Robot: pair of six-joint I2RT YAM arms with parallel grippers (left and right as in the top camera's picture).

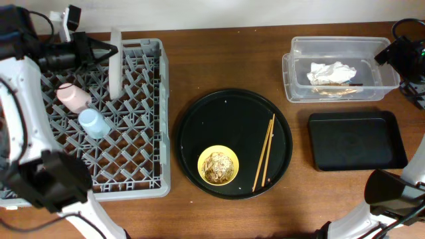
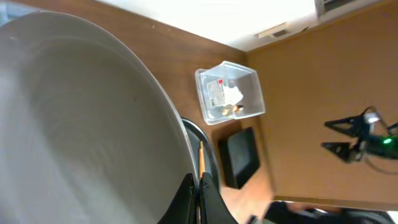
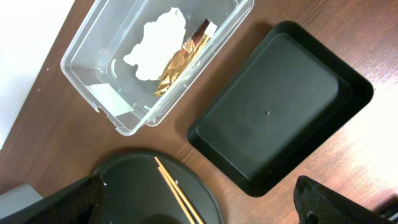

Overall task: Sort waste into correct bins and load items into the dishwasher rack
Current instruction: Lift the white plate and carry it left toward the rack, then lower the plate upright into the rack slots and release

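Observation:
The pale grey plate (image 1: 116, 72) is on edge and clear of both cups. My left gripper should now slide it gently into the pegs (image 1: 119, 106) until they hold it upright, and then let go.
The pale grey plate (image 1: 115, 73) is held on edge above the grey dishwasher rack (image 1: 143, 166). My left gripper (image 1: 108, 50) is shut on the plate's upper rim. In the left wrist view the plate (image 2: 81, 124) fills the left side and runs down into the closed left gripper (image 2: 199, 198). A pink cup (image 1: 73, 97) and a light-blue cup (image 1: 93, 123) lie in the rack. The yellow bowl (image 1: 218, 166) holds brown food scraps. Beside it lie the chopsticks (image 1: 265, 153). My right gripper (image 3: 199, 210) hangs wide open and empty, high by the clear tub's right end.
The bowl and chopsticks rest on a large round black tray (image 1: 199, 126). At the back right, a clear tub (image 1: 299, 86) holds the white napkin (image 1: 332, 71) and a golden-brown scrap (image 3: 180, 62). The shallow black rectangular tray (image 1: 357, 139) sits just in front of the tub.

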